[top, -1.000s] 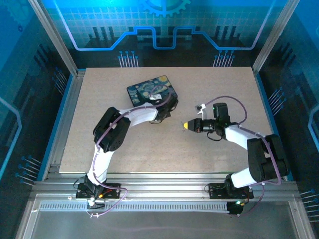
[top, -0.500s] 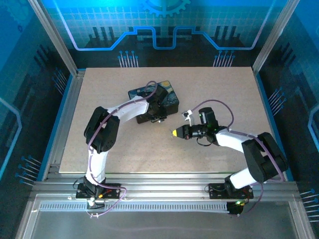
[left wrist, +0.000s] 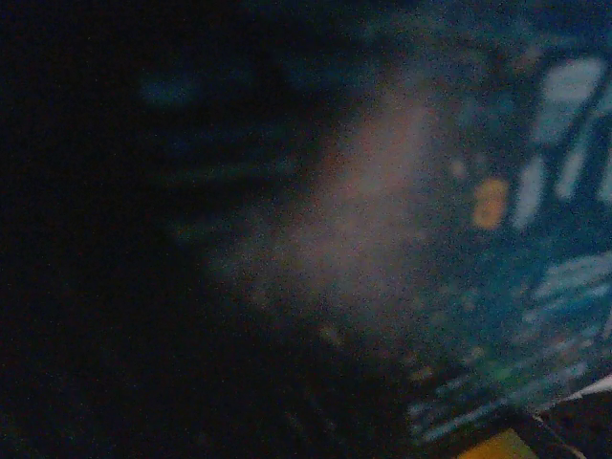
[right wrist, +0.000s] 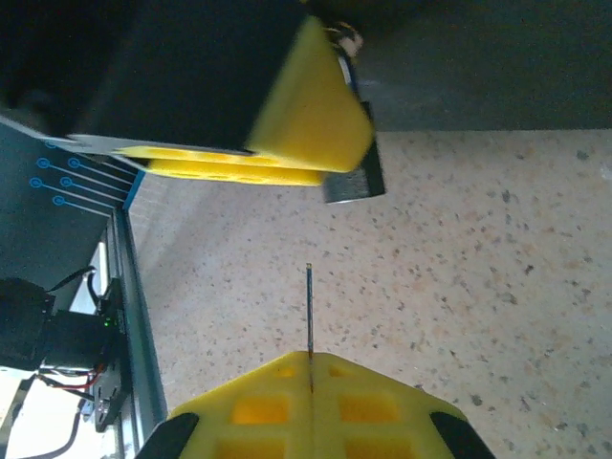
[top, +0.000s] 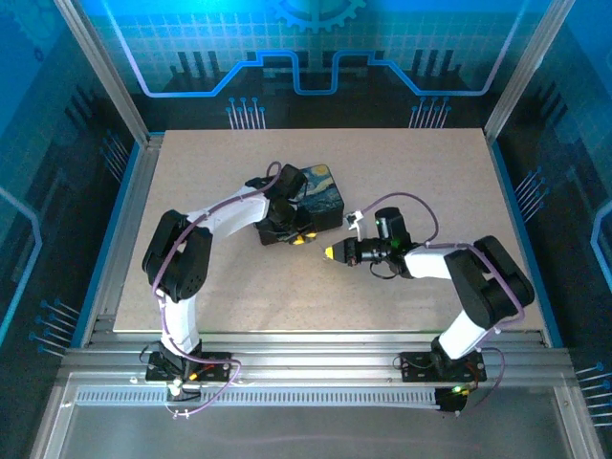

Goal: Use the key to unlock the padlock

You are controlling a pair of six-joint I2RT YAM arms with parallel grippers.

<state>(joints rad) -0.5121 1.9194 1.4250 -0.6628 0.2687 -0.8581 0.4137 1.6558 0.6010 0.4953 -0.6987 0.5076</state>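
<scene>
The robot's left gripper has the padlock point(right wrist: 358, 184) slanted at the ends of its fingers, off the key's line, so it should open, line up straight with the box's front point(top: 329, 219) and grip the padlock again.
My right gripper point(right wrist: 309, 356) is shut on the key point(right wrist: 309, 311), whose thin dark blade sticks straight out from between the yellow fingers. The blade points at the padlock point(right wrist: 354, 182), a small dark squarish body with a silvery edge, a short gap ahead. The padlock juts out from the yellow fingers of my left gripper point(right wrist: 352, 153), which are closed around it. From above, my left gripper point(top: 298, 236) sits at the near edge of the painted box point(top: 320, 191) and my right gripper point(top: 330, 253) is just to its right. The shackle is hidden.
The left wrist view is dark and blurred, pressed close to the blue-yellow box lid point(left wrist: 535, 191). The speckled tabletop point(top: 402, 172) spreads around the box. Metal rails point(top: 124, 249) frame the table's left side.
My right gripper has travelled left with the key, up to the box. My left arm has swung left, bringing its gripper to the box's near edge, and the box has shifted slightly.
</scene>
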